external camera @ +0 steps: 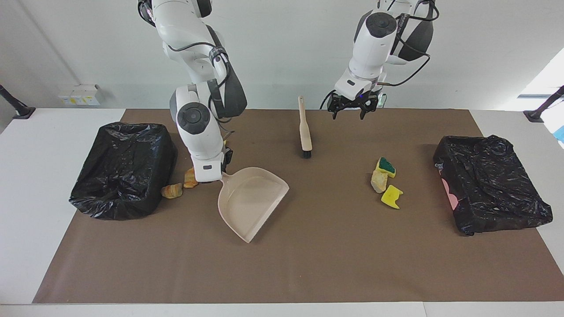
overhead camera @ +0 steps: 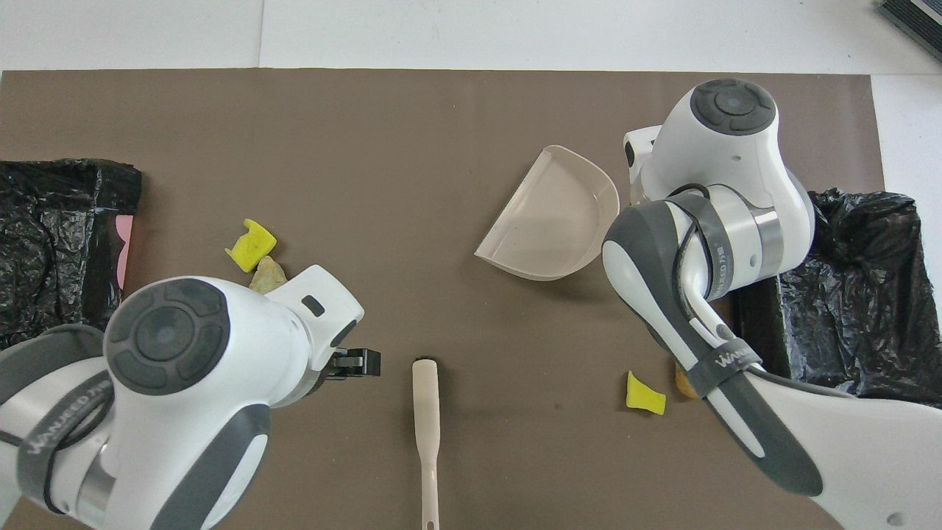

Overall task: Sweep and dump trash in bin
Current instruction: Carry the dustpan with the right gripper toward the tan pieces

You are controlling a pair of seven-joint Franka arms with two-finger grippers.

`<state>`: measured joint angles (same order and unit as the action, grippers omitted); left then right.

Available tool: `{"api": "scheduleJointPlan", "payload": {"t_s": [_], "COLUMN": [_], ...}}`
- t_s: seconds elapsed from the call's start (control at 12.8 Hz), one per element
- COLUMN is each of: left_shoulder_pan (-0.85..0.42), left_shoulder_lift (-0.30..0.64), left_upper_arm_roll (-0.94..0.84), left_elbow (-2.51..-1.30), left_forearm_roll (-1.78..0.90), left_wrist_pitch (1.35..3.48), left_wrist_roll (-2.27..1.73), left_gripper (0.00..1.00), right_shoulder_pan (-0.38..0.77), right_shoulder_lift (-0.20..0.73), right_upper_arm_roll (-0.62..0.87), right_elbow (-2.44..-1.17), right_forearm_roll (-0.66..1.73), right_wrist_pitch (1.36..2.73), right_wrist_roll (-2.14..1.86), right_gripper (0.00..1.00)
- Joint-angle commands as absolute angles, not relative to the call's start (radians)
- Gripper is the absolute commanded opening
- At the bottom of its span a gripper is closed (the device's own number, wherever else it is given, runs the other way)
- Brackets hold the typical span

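The beige hand brush is clear of the sponges and its narrow handle points toward the robot, so the left gripper keeps going to that handle and closes there.
My right gripper is shut on the handle of the beige dustpan, whose pan rests on the brown mat with its mouth away from the robots. Two tan-orange trash lumps lie between the pan's handle and the black-lined bin. A green-topped sponge, a tan lump and a yellow sponge lie together toward the left arm's end. Another yellow chunk lies beside my right arm. My left gripper hangs open over the mat's edge beside the brush.
A second black-lined bin stands at the left arm's end of the table. The beige hand brush lies in the middle, bristles pointing away from the robots. White table borders the mat on all sides but the robots'.
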<state>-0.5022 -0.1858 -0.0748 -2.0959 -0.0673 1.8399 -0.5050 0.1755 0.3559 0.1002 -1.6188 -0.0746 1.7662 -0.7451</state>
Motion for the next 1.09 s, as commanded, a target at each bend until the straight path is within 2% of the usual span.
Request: {"api": "scheduleJointPlan", "payload": {"t_s": [0.0,0.23,0.62,0.78,1.01], "left_shoulder_pan": [-0.606,-0.727,-0.856,-0.879,-0.955], "left_shoulder_lift": [-0.229,-0.152,-0.169,-0.187,-0.209], "left_upper_arm_roll": [-0.058,-0.057,-0.058,-0.060,-0.060], "left_elbow": [-2.215,-2.261,-2.434,-2.468,-2.508], "left_forearm_roll": [-0.075,-0.075,-0.080,-0.109,-0.138], "left_wrist_pitch": [1.919,1.989,2.178,2.192,2.215], "left_wrist_roll": [-0.642,-0.753,-0.842,-0.841,-0.841], "left_gripper": [1.00,1.00,1.00,1.00,1.00], "right_shoulder_pan": [0.176,0.178,0.233,0.297,0.313], "right_shoulder_lift": [0.287,0.244,0.230,0.216,0.209], "right_upper_arm_roll": [0.107,0.110,0.110,0.110,0.110], "right_elbow": [-1.713,-1.810,-1.827,-1.829,-1.821], "right_forearm_roll": [-0.141,-0.172,-0.216,-0.303,-0.339], "right_wrist_pitch": [1.781,1.859,1.885,1.875,1.887], "right_wrist_roll": [-0.895,-1.070,-1.261,-1.252,-1.241], "right_gripper": [0.00,0.00,0.00,0.00,0.00]}}
